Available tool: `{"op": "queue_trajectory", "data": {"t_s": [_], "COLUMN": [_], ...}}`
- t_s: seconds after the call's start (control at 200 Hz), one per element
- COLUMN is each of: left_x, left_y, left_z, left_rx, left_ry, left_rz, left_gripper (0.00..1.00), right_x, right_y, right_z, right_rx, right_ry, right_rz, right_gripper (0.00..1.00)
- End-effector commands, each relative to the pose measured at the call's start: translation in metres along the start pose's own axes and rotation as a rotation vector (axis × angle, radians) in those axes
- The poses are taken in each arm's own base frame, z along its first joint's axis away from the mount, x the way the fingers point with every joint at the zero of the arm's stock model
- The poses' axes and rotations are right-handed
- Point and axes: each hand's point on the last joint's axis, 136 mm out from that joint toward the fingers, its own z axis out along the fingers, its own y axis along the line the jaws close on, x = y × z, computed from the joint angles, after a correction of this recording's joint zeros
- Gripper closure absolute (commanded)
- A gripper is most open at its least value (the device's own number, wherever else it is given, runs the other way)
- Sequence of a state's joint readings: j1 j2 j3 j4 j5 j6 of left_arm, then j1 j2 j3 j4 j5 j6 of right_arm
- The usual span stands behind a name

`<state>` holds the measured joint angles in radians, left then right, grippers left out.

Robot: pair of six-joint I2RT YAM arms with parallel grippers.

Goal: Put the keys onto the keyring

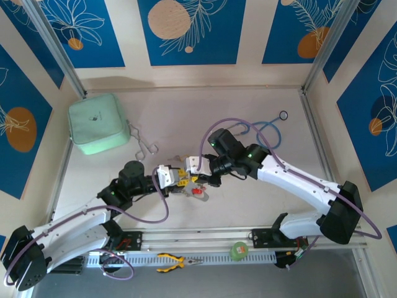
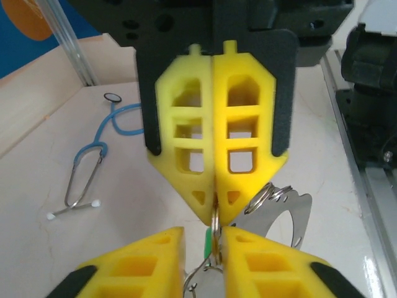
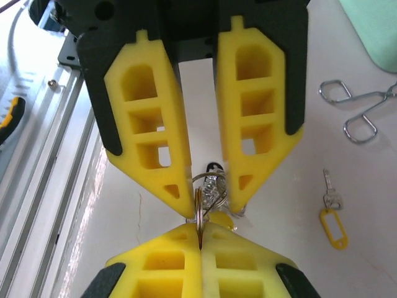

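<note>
The same split ring (image 3: 199, 214) has both grippers meeting on it, so my left gripper should hold it while my right gripper opens and closes lower down, next to the green tag (image 2: 208, 242).
My right gripper (image 3: 200, 228) is shut on a silvery split ring (image 3: 200, 211), held edge-on above the table. My left gripper (image 2: 201, 231) faces it tip to tip, jaws slightly open, with the same ring (image 2: 214, 225) between its fingertips (image 2: 239, 239). Below the ring hang a green tag (image 2: 209, 243), a thin wire loop that may be the keyring (image 2: 197, 273) and a flat metal plate (image 2: 298, 214). The two grippers meet mid-table (image 1: 186, 180), with a red tag (image 1: 200, 192) beneath them. One key with a yellow tag (image 3: 332, 226) lies loose on the table.
A mint-green pouch (image 1: 96, 123) sits at the back left, with metal forceps (image 1: 144, 146) beside it. A blue stethoscope (image 1: 267, 133) lies at the back right. Pliers (image 1: 177, 262) and a green roll (image 1: 239, 250) rest on the near rail.
</note>
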<state>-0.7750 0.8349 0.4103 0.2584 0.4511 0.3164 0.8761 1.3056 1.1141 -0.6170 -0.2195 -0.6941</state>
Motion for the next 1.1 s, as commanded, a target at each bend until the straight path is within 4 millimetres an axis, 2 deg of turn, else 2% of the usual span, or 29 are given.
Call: {"op": "queue_trajectory", "data": {"t_s": [0.0, 0.105, 0.285, 0.33, 0.385, 0.45, 0.53, 0.61, 0.685, 0.78, 0.825, 0.96, 1.095], "left_x": [-0.006, -0.008, -0.006, -0.006, -0.007, -0.006, -0.007, -0.009, -0.009, -0.01, -0.012, -0.014, -0.016], "left_y": [0.002, 0.002, 0.0, 0.0, 0.0, 0.0, -0.001, -0.002, -0.002, -0.002, -0.002, -0.002, -0.005], "left_z": [0.001, 0.002, 0.002, 0.002, 0.003, 0.003, 0.004, 0.005, 0.004, 0.003, 0.002, 0.0, -0.001], "left_rx": [0.007, 0.011, 0.021, 0.02, 0.018, 0.022, 0.031, 0.039, 0.036, 0.029, 0.025, 0.014, 0.021], "left_ry": [0.014, 0.009, 0.01, 0.006, 0.0, -0.001, 0.0, -0.004, -0.007, -0.021, -0.036, -0.075, -0.097], "left_rz": [0.02, 0.021, 0.015, 0.011, 0.007, 0.005, 0.005, 0.009, 0.017, 0.018, 0.021, 0.024, 0.03], "left_gripper": [0.84, 0.94, 0.96, 0.94, 0.85, 0.84, 0.88, 1.0, 1.0, 1.0, 1.0, 1.0, 1.0], "right_x": [-0.004, -0.011, -0.028, -0.029, -0.029, -0.031, -0.033, -0.034, -0.031, -0.026, -0.021, 0.001, 0.002], "right_y": [0.006, 0.009, 0.008, 0.006, 0.007, 0.007, 0.009, 0.011, 0.008, -0.002, -0.005, -0.004, 0.0], "right_z": [-0.005, -0.001, -0.006, -0.007, -0.007, -0.007, -0.006, -0.004, -0.006, -0.015, -0.018, -0.015, -0.009], "right_rx": [-0.018, -0.037, -0.039, -0.034, -0.037, -0.04, -0.041, -0.043, -0.027, 0.013, 0.021, 0.003, -0.037], "right_ry": [0.048, 0.045, -0.054, -0.072, -0.079, -0.083, -0.083, -0.081, -0.083, -0.137, -0.164, -0.143, -0.131], "right_rz": [-0.041, -0.055, -0.012, -0.001, 0.007, 0.006, -0.004, -0.011, 0.001, 0.058, 0.09, 0.155, 0.173], "right_gripper": [1.0, 1.0, 1.0, 1.0, 1.0, 1.0, 1.0, 1.0, 1.0, 0.81, 0.75, 0.71, 0.7]}}
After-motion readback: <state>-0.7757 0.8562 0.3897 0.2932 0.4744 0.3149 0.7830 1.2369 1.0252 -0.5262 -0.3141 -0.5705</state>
